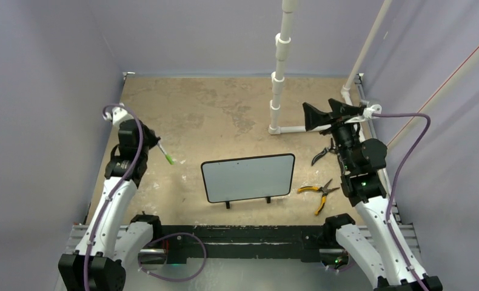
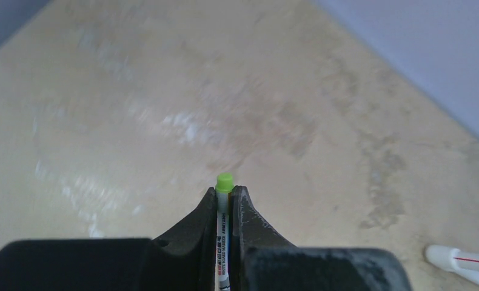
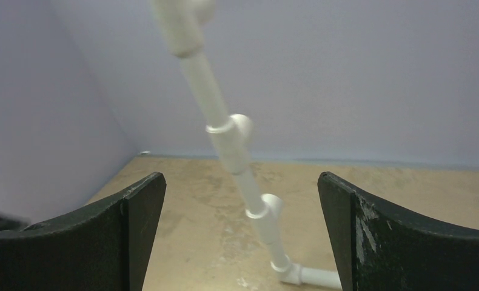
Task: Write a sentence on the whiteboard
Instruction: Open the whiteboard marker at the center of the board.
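Observation:
The robot's left gripper has hold of the capped marker by its white body (image 1: 162,149), so the right gripper should take the marker and the left gripper should take the green cap (image 1: 169,159).
The whiteboard (image 1: 248,177) stands on its two black feet in the middle of the table, tilted slightly up to the right. Its white face looks blank from above, and the sentence does not show. To the board's left, raised over the table, my left gripper (image 1: 157,144) (image 2: 225,193) is shut on a white marker (image 2: 223,233). The marker's green cap (image 1: 169,159) (image 2: 224,182) sticks out past the fingertips toward the board. My right gripper (image 1: 322,115) (image 3: 242,182) hangs open and holds nothing, above and behind the board's right end.
A white pipe stand (image 1: 278,85) (image 3: 234,142) rises from the table behind the board. Yellow-handled pliers (image 1: 318,191) lie right of the board, and a dark-handled tool (image 1: 322,153) lies just behind them. Purple walls close in the table on three sides.

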Motion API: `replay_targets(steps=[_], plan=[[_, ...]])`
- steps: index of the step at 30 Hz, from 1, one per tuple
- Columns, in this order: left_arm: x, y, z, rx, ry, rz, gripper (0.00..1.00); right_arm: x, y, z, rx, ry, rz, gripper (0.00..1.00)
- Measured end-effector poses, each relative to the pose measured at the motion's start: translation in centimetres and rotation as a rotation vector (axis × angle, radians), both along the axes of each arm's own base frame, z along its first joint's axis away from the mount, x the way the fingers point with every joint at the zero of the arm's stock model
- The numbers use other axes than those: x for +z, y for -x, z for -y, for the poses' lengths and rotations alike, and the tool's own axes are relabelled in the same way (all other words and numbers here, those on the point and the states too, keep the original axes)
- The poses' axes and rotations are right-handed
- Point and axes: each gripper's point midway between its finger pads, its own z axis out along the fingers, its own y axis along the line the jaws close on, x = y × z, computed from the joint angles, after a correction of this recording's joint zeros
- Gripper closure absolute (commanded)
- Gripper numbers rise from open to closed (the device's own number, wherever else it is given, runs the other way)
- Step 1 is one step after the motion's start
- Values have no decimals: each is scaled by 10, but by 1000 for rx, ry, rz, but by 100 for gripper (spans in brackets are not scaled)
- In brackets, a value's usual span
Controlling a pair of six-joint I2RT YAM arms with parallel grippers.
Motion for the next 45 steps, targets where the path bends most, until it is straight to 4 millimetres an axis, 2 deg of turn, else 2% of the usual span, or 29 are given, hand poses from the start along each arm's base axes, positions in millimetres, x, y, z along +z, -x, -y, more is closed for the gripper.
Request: replay_targets(steps=[3,7,9,12,15,18,21,24,29,35,40,41,43,45], plan=[[67,-24,10,-118,-65,171,100,21,9,-33,187,32,49,5],[135,-41,36,-305,-121,348,100,32,16,-73,417,68,62,7],[162,-43,52,-404,-131,425,100,34,19,-93,512,83,51,8],[203,-39,80,-568,-135,559,100,26,24,-137,657,99,-7,11],[237,-26,111,-743,-124,684,100,18,43,-179,810,93,-39,15],[261,-4,148,-932,-97,783,100,19,60,-204,929,51,-44,18],[270,24,188,-1123,-61,837,100,25,71,-219,999,11,-28,21],[270,44,213,-1258,-15,850,100,26,81,-235,1057,-18,-28,24],[267,60,231,-1367,53,856,100,28,94,-251,1114,-52,-23,32],[256,83,258,-1508,136,836,100,40,101,-258,1131,-87,24,39],[247,94,275,-1587,177,808,100,26,97,-271,1140,-85,-17,43],[246,95,276,-1592,180,807,100,23,95,-272,1137,-85,-26,48],[247,95,277,-1593,180,809,100,17,93,-276,1132,-84,-44,67],[249,96,277,-1594,179,821,100,15,93,-277,1133,-81,-50,91]])
